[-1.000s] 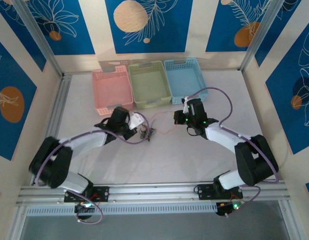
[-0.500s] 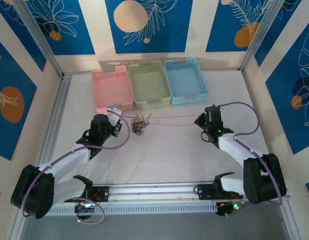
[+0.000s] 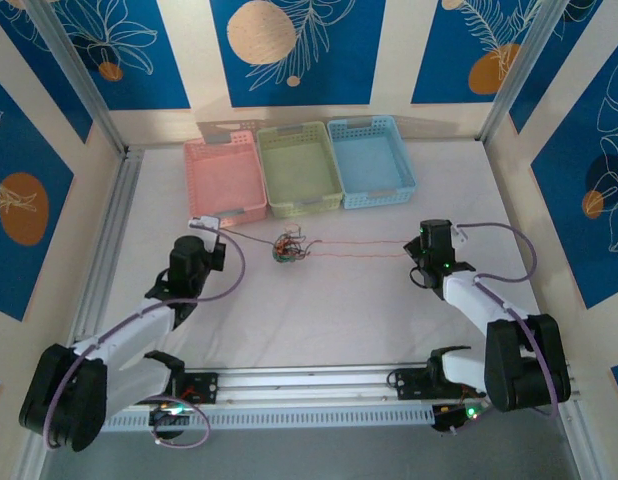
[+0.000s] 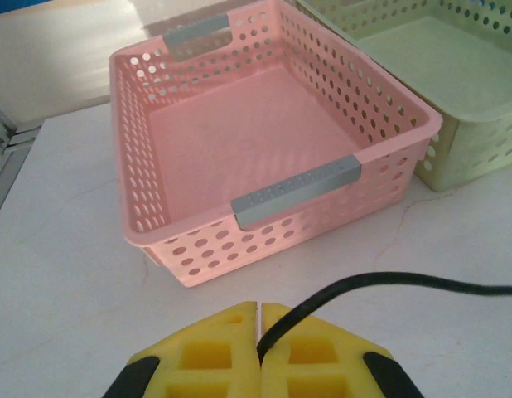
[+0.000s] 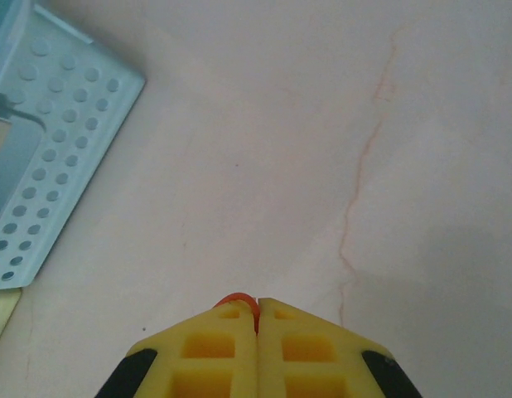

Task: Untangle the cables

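Note:
The robot's left gripper should ease back while its right gripper lets go and reaches into the clump point(image 3: 290, 246), because the black cable and red cable point(image 3: 357, 242) both pull tight on the clump.
The cables form a small clump point(image 3: 289, 248) at mid-table, in front of the green basket. A black cable point(image 3: 251, 238) runs taut from the clump to my left gripper point(image 3: 211, 226). In the left wrist view that gripper point(image 4: 260, 308) is shut on the black cable point(image 4: 364, 282), which leaves to the right. A thin red cable point(image 3: 354, 246) stretches from the clump to my right gripper point(image 3: 417, 246). In the right wrist view that gripper point(image 5: 258, 303) is shut on a small red cable loop point(image 5: 235, 298).
Three baskets stand in a row at the back: pink point(image 3: 225, 178), green point(image 3: 299, 167) and blue point(image 3: 369, 160). The pink basket point(image 4: 156, 108) lies just ahead of my left gripper. A corner of the blue basket point(image 5: 49, 141) shows left of my right gripper.
Both grippers have moved apart, the left one leftward and the right one rightward. The black and red cables are now drawn out straight from the clump.

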You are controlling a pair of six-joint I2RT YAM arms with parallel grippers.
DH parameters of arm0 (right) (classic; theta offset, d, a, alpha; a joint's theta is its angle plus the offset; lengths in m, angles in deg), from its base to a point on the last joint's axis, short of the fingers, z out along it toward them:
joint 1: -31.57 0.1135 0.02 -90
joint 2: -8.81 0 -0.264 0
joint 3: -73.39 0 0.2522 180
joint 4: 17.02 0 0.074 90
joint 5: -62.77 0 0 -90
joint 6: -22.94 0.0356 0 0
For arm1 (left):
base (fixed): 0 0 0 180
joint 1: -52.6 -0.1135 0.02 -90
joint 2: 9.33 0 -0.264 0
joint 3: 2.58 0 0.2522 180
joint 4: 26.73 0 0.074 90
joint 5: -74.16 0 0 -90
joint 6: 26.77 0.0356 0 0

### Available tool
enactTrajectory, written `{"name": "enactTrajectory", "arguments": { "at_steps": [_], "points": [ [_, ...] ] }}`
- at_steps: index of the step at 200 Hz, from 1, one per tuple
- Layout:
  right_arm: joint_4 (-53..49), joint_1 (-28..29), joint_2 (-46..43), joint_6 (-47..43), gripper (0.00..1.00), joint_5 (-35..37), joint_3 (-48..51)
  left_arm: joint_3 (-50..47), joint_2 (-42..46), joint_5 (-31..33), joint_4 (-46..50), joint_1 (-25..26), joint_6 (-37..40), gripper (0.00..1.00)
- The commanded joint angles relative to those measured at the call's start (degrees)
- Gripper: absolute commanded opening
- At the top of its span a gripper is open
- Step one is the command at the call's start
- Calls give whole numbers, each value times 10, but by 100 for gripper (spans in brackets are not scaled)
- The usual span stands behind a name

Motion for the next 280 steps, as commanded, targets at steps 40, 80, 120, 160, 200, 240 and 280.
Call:
{"name": "enactTrajectory", "arguments": {
  "at_steps": [40,80,120,160,200,240,280],
  "points": [
    [-117,-14,-3,110,0,114,-18,-33,60,124,-42,-17,-29,0],
    [-125,-11,-11,111,0,133,-19,-57,121,185,-29,-37,-51,0],
    [-133,-16,-11,118,0,136,-19,-77,186,210,-11,-58,-69,0],
    [-130,-21,-11,118,0,130,-16,-85,225,215,5,-71,-77,0],
    [-96,-23,-13,80,0,96,-12,-84,220,179,2,-77,-80,0],
    [-26,-15,-36,-27,0,4,-9,-87,190,-24,-75,-77,-66,0],
    [26,-5,-54,-90,36,-71,-2,-93,131,-220,-179,-75,-85,0]
  ]
}}
